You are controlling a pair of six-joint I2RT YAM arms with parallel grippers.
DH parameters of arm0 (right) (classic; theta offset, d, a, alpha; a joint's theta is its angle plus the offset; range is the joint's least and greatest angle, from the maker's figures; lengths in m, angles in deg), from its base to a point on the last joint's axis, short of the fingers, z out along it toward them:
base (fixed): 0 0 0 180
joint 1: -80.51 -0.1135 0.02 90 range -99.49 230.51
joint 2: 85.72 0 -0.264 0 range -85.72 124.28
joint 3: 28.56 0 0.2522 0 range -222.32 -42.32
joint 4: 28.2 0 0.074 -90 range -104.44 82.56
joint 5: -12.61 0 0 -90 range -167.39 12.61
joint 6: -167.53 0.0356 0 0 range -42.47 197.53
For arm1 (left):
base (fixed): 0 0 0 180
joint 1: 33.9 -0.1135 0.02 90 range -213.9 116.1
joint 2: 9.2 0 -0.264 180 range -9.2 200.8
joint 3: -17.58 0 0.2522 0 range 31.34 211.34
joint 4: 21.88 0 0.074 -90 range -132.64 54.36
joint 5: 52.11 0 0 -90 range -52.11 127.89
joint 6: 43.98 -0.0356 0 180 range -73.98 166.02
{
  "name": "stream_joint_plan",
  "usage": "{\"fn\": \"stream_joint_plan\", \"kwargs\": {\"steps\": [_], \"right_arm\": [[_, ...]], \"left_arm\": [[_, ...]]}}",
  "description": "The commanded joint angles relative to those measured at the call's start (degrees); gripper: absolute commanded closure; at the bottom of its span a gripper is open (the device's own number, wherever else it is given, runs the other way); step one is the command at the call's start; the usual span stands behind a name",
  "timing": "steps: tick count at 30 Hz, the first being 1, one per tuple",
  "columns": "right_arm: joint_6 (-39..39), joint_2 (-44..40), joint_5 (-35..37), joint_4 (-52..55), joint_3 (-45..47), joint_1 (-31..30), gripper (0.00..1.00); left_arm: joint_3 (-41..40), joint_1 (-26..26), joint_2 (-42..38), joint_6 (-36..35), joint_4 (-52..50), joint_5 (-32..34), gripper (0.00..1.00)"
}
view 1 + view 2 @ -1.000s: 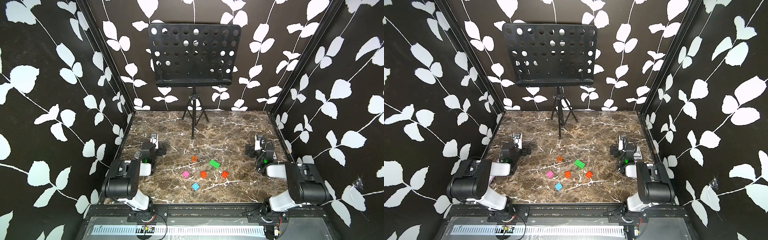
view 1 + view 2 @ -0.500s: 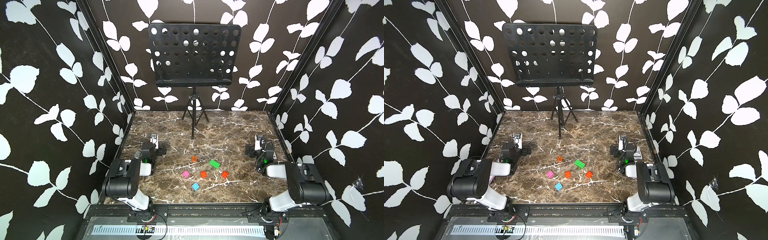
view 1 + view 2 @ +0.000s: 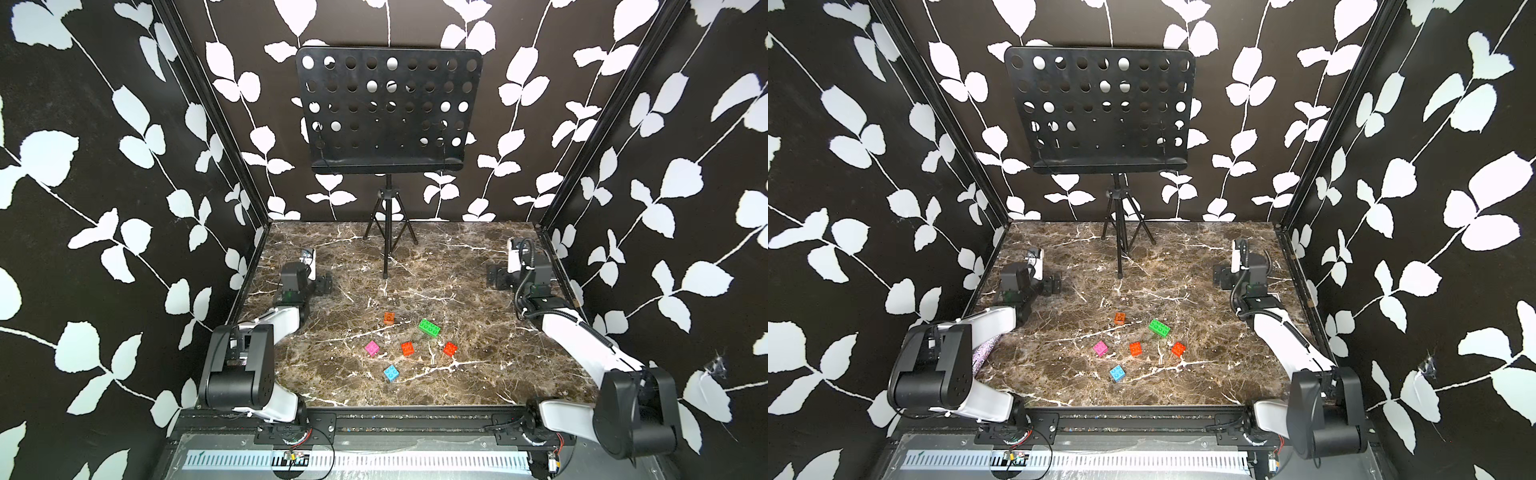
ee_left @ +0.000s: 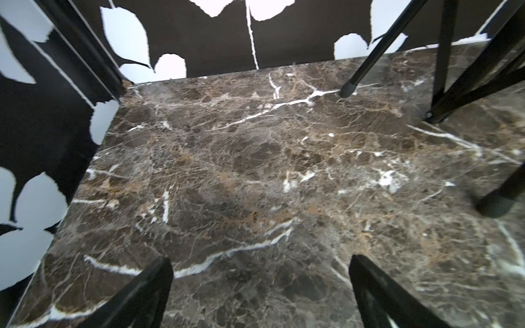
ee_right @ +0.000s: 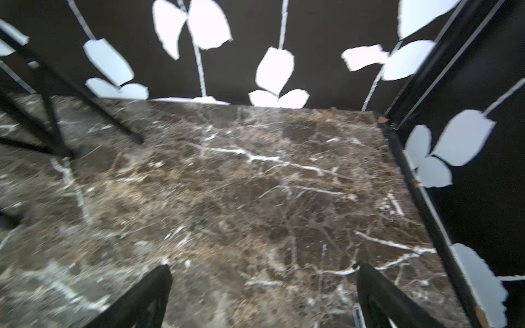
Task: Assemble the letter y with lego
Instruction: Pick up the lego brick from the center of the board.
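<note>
The brown-orange brick (image 3: pixel 389 317) sits hollow side up, so my right gripper should lift it and face its studs to my left gripper before building the y.
Six loose lego bricks lie apart on the marble table in both top views: brown-orange (image 3: pixel 389 318), green (image 3: pixel 429 328), pink (image 3: pixel 372 348), orange-red (image 3: pixel 407 348), red (image 3: pixel 450 348) and light blue (image 3: pixel 391 372). None are joined, so no letter y shows. My left gripper (image 3: pixel 312 277) rests by the left wall, behind and left of the bricks. It is open over bare marble (image 4: pixel 261 259). My right gripper (image 3: pixel 505 272) rests by the right wall, also open over bare marble (image 5: pixel 264 267). Neither wrist view shows a brick.
A black music stand (image 3: pixel 386 112) rises on a tripod (image 3: pixel 387 245) at the back middle, its feet between the two grippers. Black leaf-patterned walls (image 3: pixel 124 208) close in the left, right and back. A metal rail (image 3: pixel 374 419) runs along the front edge.
</note>
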Motion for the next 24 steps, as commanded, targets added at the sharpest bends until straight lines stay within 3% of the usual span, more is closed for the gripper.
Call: {"fn": "stream_joint_plan", "kwargs": {"steps": [1,5,11,14,19,24], "right_arm": [[3.13,-0.43,1.71,15.92,-2.98,-4.68,0.01],[8.8,1.25,5.01,26.24,-7.11,-12.56,0.01],[19.59,5.37,3.46,34.85,-11.7,-22.98,0.01],[22.69,7.81,4.63,37.54,-14.72,-29.17,0.01],[23.83,13.75,3.57,36.22,-20.44,-36.03,0.13],[15.76,23.25,-1.57,33.3,-28.02,-39.38,0.2]], "left_arm": [[5.46,-0.17,-2.84,0.15,-16.98,-6.23,0.01],[11.96,-0.12,-3.1,-1.63,-29.08,-9.56,0.02],[19.55,-0.19,-3.63,-0.12,-46.05,-11.64,0.03],[16.71,-0.18,-4.93,3.42,-45.53,-12.36,0.03],[10.46,-0.18,-7.38,2.69,-39.72,-11.08,0.03],[8.31,-0.2,-8.6,0.79,-39.28,-10.41,0.02]]}}
